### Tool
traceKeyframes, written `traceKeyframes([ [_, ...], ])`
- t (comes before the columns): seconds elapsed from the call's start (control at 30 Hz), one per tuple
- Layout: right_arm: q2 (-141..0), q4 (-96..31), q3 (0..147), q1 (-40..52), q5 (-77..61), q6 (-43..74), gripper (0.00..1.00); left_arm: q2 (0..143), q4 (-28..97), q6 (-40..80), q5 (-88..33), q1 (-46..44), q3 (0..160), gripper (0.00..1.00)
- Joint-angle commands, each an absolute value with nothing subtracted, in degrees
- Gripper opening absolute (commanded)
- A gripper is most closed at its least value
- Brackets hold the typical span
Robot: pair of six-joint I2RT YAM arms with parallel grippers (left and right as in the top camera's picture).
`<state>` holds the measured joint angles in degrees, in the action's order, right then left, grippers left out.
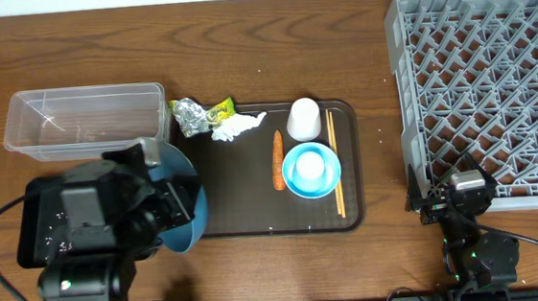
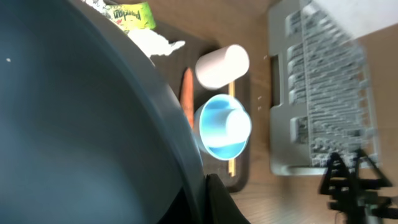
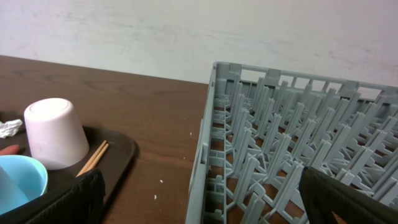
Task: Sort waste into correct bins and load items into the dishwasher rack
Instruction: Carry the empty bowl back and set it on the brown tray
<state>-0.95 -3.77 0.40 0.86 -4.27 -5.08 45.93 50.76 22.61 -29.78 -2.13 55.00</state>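
The tray is open beside the carrot (image 1: 239,184) and, with the dark-blue bowl empty (image 2: 81,124), my left gripper should keep lowering the bowl there and let go once it rests flat.
My left gripper (image 1: 169,203) is shut on the rim of the large dark-blue bowl (image 1: 189,212) and holds it tilted at the left end of the brown serving tray. The bowl fills the left half of the left wrist view (image 2: 81,124), with both fingers (image 2: 210,190) on its rim. On the tray lie the wrapper (image 1: 199,113), tissue (image 1: 238,126), carrot (image 1: 277,159), white cup (image 1: 304,119) upside down, light-blue bowl (image 1: 311,169) with an upside-down cup inside, and chopsticks (image 1: 335,174). My right gripper (image 1: 450,192) is open and empty at the grey rack's (image 1: 495,85) front-left corner.
The clear tub (image 1: 84,117) stands at the back left. A black tray (image 1: 35,231) with white specks lies mostly under my left arm. The brown serving tray (image 1: 353,202) sits mid-table. The right wrist view shows the cup (image 3: 55,134), chopsticks (image 3: 92,158) and rack (image 3: 298,149).
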Motion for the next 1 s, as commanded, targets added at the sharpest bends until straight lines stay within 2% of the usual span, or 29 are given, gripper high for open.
traceKeyframes([
  [0.0, -0.47, -4.01, 0.32, 0.38, -4.05, -5.82, 0.99, 47.77, 49.34, 25.89, -18.70, -8.75, 55.72, 0.06],
  [0.27, -0.47, -4.01, 0.32, 0.38, -4.08, -5.82, 0.99, 57.82, 42.33, 28.95, -10.55, -23.33, 55.72, 0.05],
  [0.47, -0.47, -4.01, 0.32, 0.38, -4.08, -5.82, 0.99, 67.18, 37.71, 29.28, -8.05, -29.98, 55.72, 0.06],
  [0.97, -0.47, -4.01, 0.32, 0.38, -4.08, -5.82, 0.99, 82.37, 36.60, 29.98, -5.69, -31.70, 55.72, 0.06],
])
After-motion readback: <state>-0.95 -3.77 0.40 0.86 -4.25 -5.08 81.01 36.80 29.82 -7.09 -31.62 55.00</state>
